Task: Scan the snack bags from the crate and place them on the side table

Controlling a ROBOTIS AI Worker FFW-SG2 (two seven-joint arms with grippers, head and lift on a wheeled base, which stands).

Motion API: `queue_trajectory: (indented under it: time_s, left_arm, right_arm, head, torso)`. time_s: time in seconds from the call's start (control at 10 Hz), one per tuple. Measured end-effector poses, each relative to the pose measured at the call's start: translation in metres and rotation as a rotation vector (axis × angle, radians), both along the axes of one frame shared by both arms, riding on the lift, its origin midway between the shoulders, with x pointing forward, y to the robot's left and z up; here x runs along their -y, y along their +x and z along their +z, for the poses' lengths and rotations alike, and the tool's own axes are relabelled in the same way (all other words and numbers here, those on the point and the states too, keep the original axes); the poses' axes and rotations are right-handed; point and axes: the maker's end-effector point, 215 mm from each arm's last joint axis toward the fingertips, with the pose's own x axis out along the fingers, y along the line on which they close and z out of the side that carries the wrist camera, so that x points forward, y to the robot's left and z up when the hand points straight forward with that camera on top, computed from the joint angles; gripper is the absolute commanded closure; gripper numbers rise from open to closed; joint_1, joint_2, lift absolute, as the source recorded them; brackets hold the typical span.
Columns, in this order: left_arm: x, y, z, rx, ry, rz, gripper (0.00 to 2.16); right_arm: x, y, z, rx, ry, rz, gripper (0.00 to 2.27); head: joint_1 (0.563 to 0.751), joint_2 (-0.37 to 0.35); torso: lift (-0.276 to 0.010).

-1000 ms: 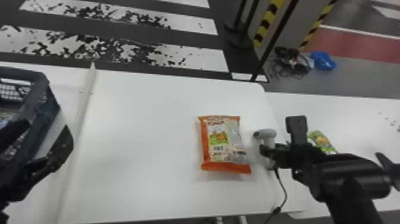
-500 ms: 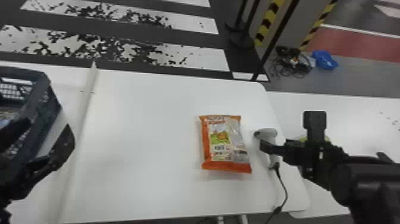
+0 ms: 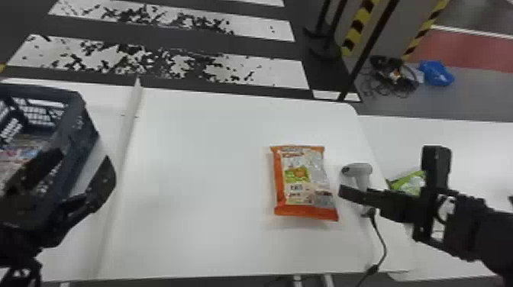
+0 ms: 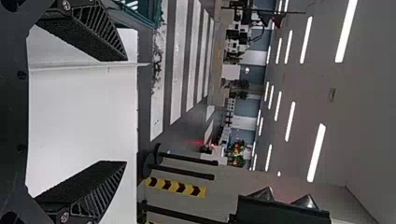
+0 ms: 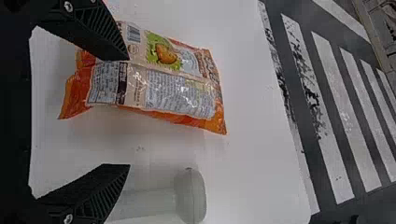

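My gripper will lift the orange snack bag point(image 3: 304, 180) by its edge. The bag looks plump between its flat sealed ends point(image 3: 307, 213), so its body will stay spread out.
An orange snack bag point(image 3: 304, 183) lies flat on the white table. Just right of it is the grey scanner point(image 3: 362, 173). My right gripper point(image 3: 389, 171) stands open around the scanner's handle area, holding nothing visible. In the right wrist view the gripper point(image 5: 128, 112) has the bag point(image 5: 159, 88) behind its upper finger and the scanner point(image 5: 190, 196) near its lower one. My left gripper point(image 3: 82, 156), empty and open, hangs beside the crate point(image 3: 78, 129); the left wrist view shows the gripper point(image 4: 125, 111) with spread fingers. A green snack bag point(image 3: 408, 183) rests on the side table point(image 3: 450, 133), partly hidden by the right gripper.
Packages point(image 3: 19, 150) lie inside the crate. A raised white ridge point(image 3: 128, 141) separates the crate's area from the main tabletop. The scanner's black cable point(image 3: 383, 244) runs toward the near edge. Black posts point(image 3: 324, 38) stand on the floor beyond the table.
The right gripper's fingers have spread wider apart, one shifting rightward in front of the green bag. The whole head view has shifted slightly; the orange bag and scanner keep their places on the table.
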Motion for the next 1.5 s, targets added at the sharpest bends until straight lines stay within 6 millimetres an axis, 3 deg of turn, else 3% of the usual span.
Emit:
queue_trajectory:
  time_s: [0.4,0.8,0.9,1.0,1.1,1.2,1.5]
  left_arm:
    - [0.002,-0.003,-0.002,0.001,-0.003,-0.004,0.09]
    - [0.001,-0.007,-0.003,0.004,-0.002,-0.006,0.09]
    - [0.001,-0.007,-0.003,0.004,-0.002,-0.007,0.09]
    - [0.002,-0.007,-0.002,0.006,-0.002,-0.007,0.09]
    - [0.002,-0.008,-0.002,0.007,-0.002,-0.008,0.09]
    - [0.002,-0.008,-0.002,0.008,-0.002,-0.008,0.09]
    - [0.002,-0.008,-0.002,0.007,-0.003,-0.007,0.09]
  right_arm:
    - [-0.034,-0.013,-0.025,-0.066,0.116,0.071,0.06]
    - [-0.04,0.004,-0.051,-0.025,0.083,0.139,0.06]
    - [-0.04,0.007,-0.056,-0.014,0.06,0.151,0.16]
    - [-0.042,0.008,-0.063,-0.017,0.059,0.167,0.56]
    - [-0.044,0.008,-0.066,-0.021,0.067,0.183,1.61]
    - [-0.044,0.007,-0.07,-0.029,0.054,0.197,2.26]
    - [-0.04,0.007,-0.058,-0.018,0.086,0.191,2.26]
  head:
    - [0.695,-0.107]
    - [0.695,-0.093]
    - [0.695,-0.094]
    - [0.695,-0.093]
    - [0.695,-0.088]
    - [0.695,-0.088]
    - [0.695,-0.094]
  torso:
    - [-0.081]
    - [-0.081]
    - [-0.081]
    - [-0.081]
    - [-0.081]
    - [-0.081]
    - [-0.081]
